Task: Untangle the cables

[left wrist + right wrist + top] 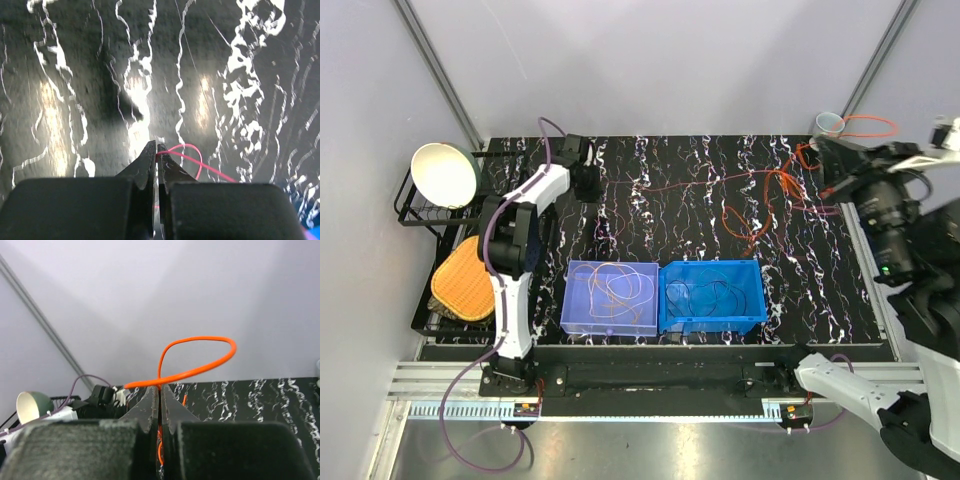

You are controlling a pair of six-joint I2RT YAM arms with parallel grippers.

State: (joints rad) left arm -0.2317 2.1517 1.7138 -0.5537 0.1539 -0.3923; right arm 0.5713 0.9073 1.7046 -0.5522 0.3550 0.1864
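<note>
The red cable is pulled tight from my left gripper into the orange tangle (786, 180). My right gripper should move the orange cable back toward the middle to give some slack.
At the back left of the black marbled table, my left gripper (590, 186) (156, 146) is shut on the end of a thin red cable (194, 160). That red cable (680, 183) runs right across the table to a tangle of orange cables (760, 215) at the back right. My right gripper (814, 151) (160, 388) hangs above the back right corner. It is shut on an orange cable (200, 340) that loops up past its tips and out over the table edge (865, 127).
Two bins stand at the front middle: a translucent purple bin (572, 300) and a blue bin (712, 323), each with loose cables inside. A wire rack (420, 215) at the left carries a white bowl (445, 172) and a yellow pad (460, 278). A white cup (828, 122) is at the back right corner.
</note>
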